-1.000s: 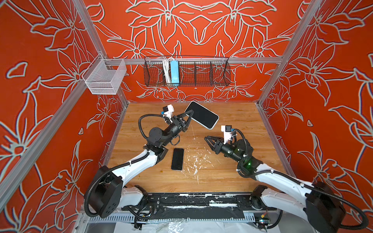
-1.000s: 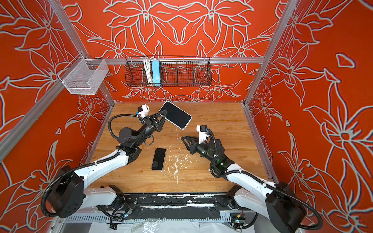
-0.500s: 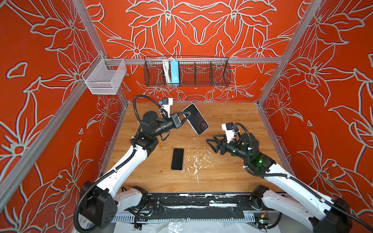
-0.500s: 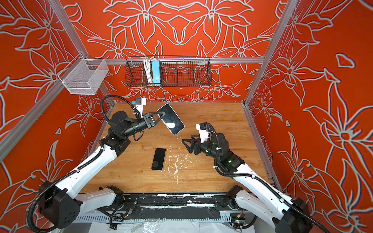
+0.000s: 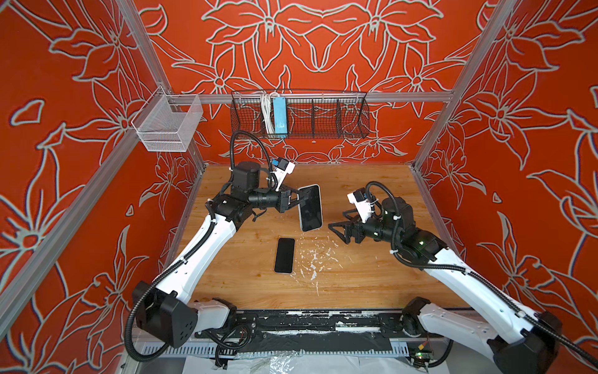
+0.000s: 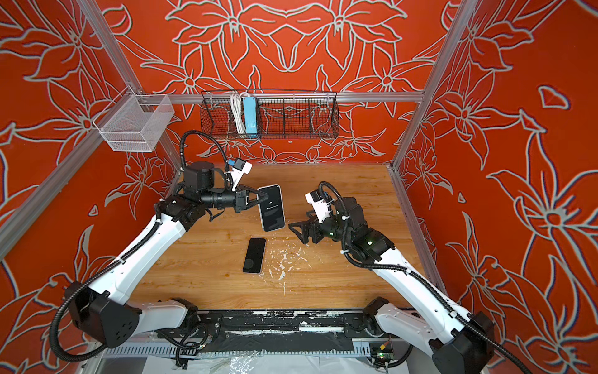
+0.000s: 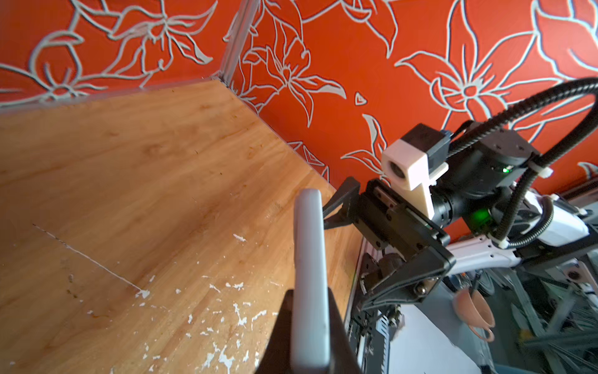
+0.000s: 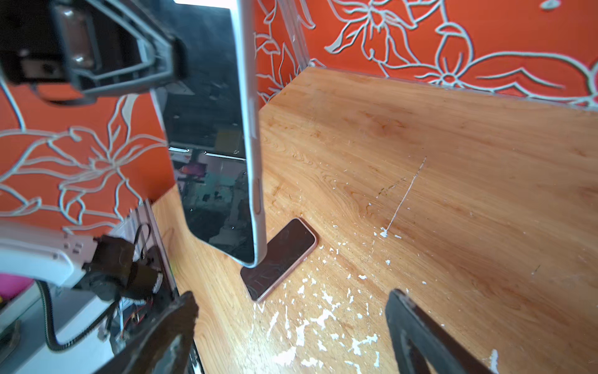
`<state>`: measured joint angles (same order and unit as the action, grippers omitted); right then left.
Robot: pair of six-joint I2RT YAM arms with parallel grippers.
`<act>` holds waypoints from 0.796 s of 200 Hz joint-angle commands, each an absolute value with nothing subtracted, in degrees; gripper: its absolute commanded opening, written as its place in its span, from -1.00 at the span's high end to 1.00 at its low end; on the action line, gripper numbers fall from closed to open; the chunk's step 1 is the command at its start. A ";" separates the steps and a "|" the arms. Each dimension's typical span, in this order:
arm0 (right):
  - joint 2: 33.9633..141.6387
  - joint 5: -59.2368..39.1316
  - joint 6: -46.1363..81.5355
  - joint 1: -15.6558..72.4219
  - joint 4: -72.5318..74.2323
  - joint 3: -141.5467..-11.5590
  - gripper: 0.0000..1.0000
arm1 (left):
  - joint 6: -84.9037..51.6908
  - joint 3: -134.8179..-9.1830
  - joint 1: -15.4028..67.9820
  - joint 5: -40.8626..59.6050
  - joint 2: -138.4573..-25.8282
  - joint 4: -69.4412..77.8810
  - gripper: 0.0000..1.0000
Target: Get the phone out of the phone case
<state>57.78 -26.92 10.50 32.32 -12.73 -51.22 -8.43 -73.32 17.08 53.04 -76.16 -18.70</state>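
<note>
My left gripper should straighten the phone (image 5: 311, 209), because it slants and its lower corner is clear of my right gripper. My right gripper should take that corner (image 5: 320, 225) after that.
My left gripper (image 5: 300, 198) (image 6: 263, 197) is shut on the left long edge, near the top, of a phone in a light grey phone case (image 5: 310, 207) (image 6: 271, 207), which hangs nearly upright above the wooden table. In the left wrist view the case's grey side (image 7: 309, 259) runs between the fingers of the left gripper (image 7: 310, 340). In the right wrist view its glossy dark screen (image 8: 210, 145) faces the camera. My right gripper (image 5: 338, 223) (image 6: 299, 223) (image 8: 291, 296) is open and empty, just right of the cased phone's lower end, not touching it.
A second, smaller dark phone (image 5: 284, 255) (image 6: 254, 255) (image 8: 284, 255) with a pinkish rim lies flat on the table (image 5: 372, 275) below the held one. White flecks mark the wood beside it. A black wire basket (image 5: 323, 116) and a white mesh basket (image 5: 168, 126) hang on the walls.
The left arm has swung the cased phone from a tilted pose to nearly upright and brought it lower, toward the table's middle. The right gripper's jaws have opened wide.
</note>
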 commanded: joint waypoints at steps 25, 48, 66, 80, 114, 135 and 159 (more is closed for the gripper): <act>59.95 -32.68 -1.28 32.03 -22.51 -56.78 -0.80 | 1.95 -82.44 15.03 67.43 -82.45 -25.89 1.00; 62.49 -33.75 -4.83 32.04 -26.42 -59.35 -0.79 | 9.58 -87.40 15.03 67.55 -84.51 -34.41 1.00; 64.08 -34.27 -6.85 32.05 -26.72 -60.15 -0.75 | 15.19 -88.76 15.03 66.99 -85.08 -38.34 1.00; 65.39 -34.49 -8.16 32.00 -26.62 -60.78 -0.71 | 18.33 -88.69 15.03 66.64 -85.43 -39.79 1.00; 68.96 -37.12 -12.19 32.00 -29.33 -63.97 -0.65 | 22.84 -90.30 15.03 68.10 -86.95 -44.46 1.00; 70.76 -39.26 -13.14 31.99 -30.41 -65.64 -0.59 | 23.49 -90.03 15.03 68.54 -87.01 -44.94 1.00; 71.76 -41.72 -12.69 32.08 -28.87 -65.83 -0.51 | 23.31 -89.68 15.03 69.22 -87.24 -44.65 1.00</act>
